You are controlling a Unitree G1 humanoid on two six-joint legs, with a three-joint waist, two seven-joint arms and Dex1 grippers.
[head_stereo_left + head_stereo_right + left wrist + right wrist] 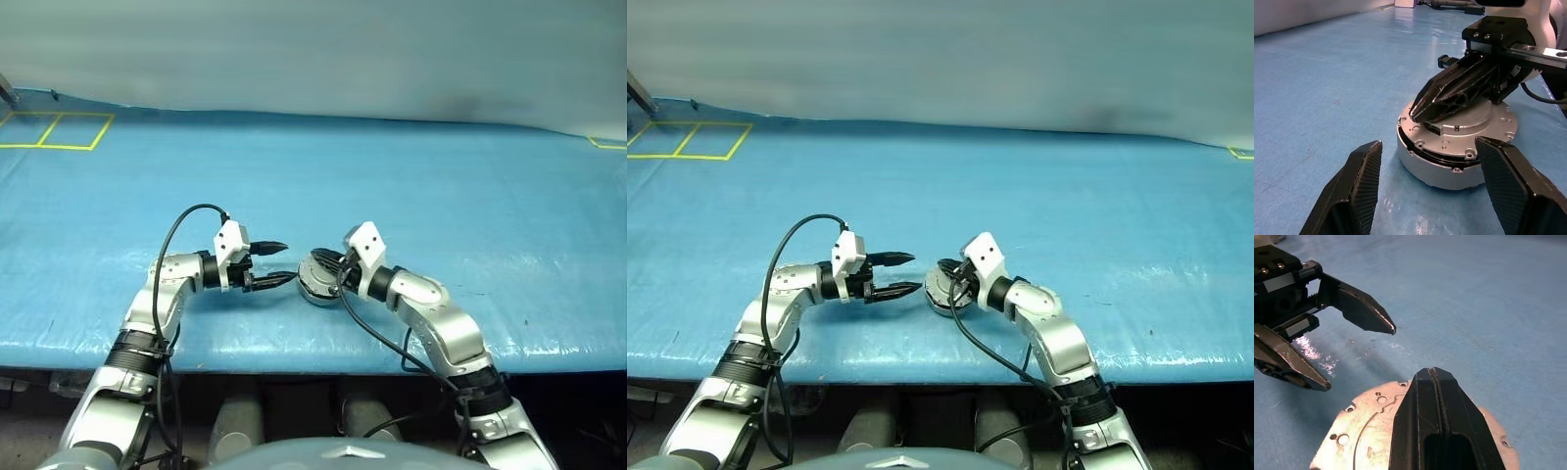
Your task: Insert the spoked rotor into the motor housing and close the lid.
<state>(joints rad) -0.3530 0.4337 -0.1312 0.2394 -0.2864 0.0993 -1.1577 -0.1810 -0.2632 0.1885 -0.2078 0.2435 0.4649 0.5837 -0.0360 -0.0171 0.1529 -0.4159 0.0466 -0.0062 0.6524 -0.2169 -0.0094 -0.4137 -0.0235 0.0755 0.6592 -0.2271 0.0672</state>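
My gripper will lift and turn the housing (315,285) and lid as one puck only after the lid has been pressed down, because the lid isn't fully seated yet and a dark gap (1442,159) still shows under its rim.
The motor housing (1442,174) is a round grey puck on the blue table near its front edge. The lid (1476,122) lies flat on top of it, with a thin dark seam showing along the rim. My right gripper (1418,111) is shut, its closed fingertips resting on the lid's (1364,431) top face. My left gripper (287,262) stands open just left of the housing (313,284), one finger on each side of its near edge and touching nothing. The spoked rotor is hidden.
Blue sheeting covers the table (441,186), and its front edge runs close below both arms. Yellow tape lines (59,132) mark the far left corner, with another piece (607,144) at the far right.
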